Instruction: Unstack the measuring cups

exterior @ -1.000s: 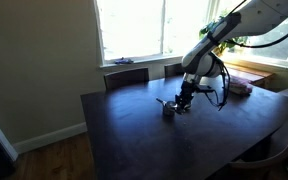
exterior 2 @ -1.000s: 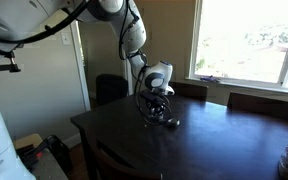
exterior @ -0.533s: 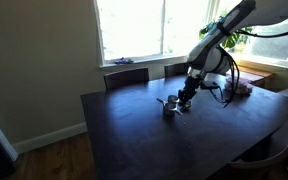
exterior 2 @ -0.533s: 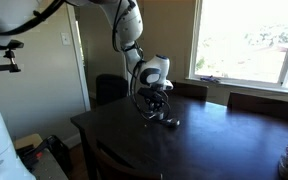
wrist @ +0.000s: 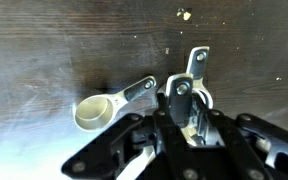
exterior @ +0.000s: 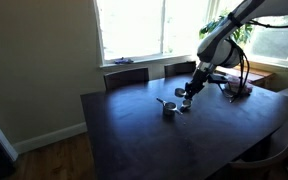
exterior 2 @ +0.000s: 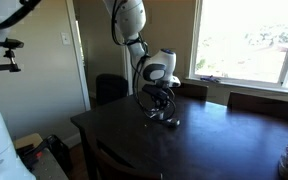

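Note:
My gripper is holding the measuring cup's handle [wrist: 181,88], and the dark table [exterior 2: 188,128] past the other cups is clear, so I should keep carrying the cup until it rests there.
A shiny silvery measuring cup [wrist: 92,112] lies on the dark table [wrist: 44,50], its short handle pointing up and right. My gripper [wrist: 184,112] is shut on the handle of another measuring cup [wrist: 197,64], whose bowl is hidden under the fingers. In both exterior views the gripper [exterior: 187,97] [exterior 2: 161,106] hangs a little above the table, just beside the cups [exterior: 168,109] [exterior 2: 170,122] left on it.
Two dark chairs [exterior: 126,76] stand at the table's far side under the window. A flat pinkish-white stack [exterior: 239,89] lies near the table's far corner. Another chair back [exterior: 269,150] rises at the near corner. The table's edge [exterior 2: 104,135] runs well away from the cups.
The arm has risen and drawn away from the cups on the table, carrying the gripped cup with it. The jaws have stayed as they were.

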Action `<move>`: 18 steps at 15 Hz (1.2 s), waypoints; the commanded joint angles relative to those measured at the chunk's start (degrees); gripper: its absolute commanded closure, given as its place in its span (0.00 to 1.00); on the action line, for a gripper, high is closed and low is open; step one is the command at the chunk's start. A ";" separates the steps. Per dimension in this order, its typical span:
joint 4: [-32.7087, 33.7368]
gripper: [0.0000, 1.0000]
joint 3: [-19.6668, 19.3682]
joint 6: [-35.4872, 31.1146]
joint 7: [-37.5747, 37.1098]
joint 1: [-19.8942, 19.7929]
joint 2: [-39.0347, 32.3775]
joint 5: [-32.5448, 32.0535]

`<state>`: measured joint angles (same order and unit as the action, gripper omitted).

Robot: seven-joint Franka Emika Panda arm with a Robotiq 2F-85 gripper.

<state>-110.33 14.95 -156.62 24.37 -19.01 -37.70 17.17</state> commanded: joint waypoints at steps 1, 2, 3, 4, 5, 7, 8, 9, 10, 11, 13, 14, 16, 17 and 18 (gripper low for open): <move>-1.54 0.90 -0.84 -1.83 -1.53 -1.71 1.00 2.22; -1.23 0.90 -1.42 -1.62 -1.97 -1.94 0.63 2.45; -0.76 0.90 -2.21 -1.75 -2.93 -1.80 0.00 2.58; -0.40 0.90 -2.87 -1.74 -3.66 -1.74 -0.50 2.69; -0.08 0.90 -3.53 -1.93 -4.59 -1.68 -1.05 2.89; 0.63 0.90 -4.68 -2.65 -6.72 -1.47 -2.29 3.36; 1.04 0.90 -5.01 -2.71 -7.53 -1.48 -2.91 3.53; 1.81 0.90 -5.29 -3.02 -8.58 -1.52 -4.09 3.67; 2.54 0.90 -5.50 -2.91 -9.41 -1.51 -5.02 3.74; 3.78 0.90 -5.77 -2.69 -10.64 -1.44 -6.44 3.83; 5.59 0.90 -6.13 -2.40 -12.68 -1.39 -8.57 3.95; 6.48 0.90 -6.25 -2.36 -13.62 -1.39 -9.55 3.99; 8.19 0.90 -6.47 -2.13 -15.21 -1.47 -11.45 3.98; 8.90 0.90 -6.46 -1.99 -15.63 -1.61 -12.23 3.99; 9.61 0.90 -6.48 -1.91 -16.12 -1.70 -12.81 4.01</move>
<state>-102.79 8.76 -158.32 10.75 -20.72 -48.78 20.49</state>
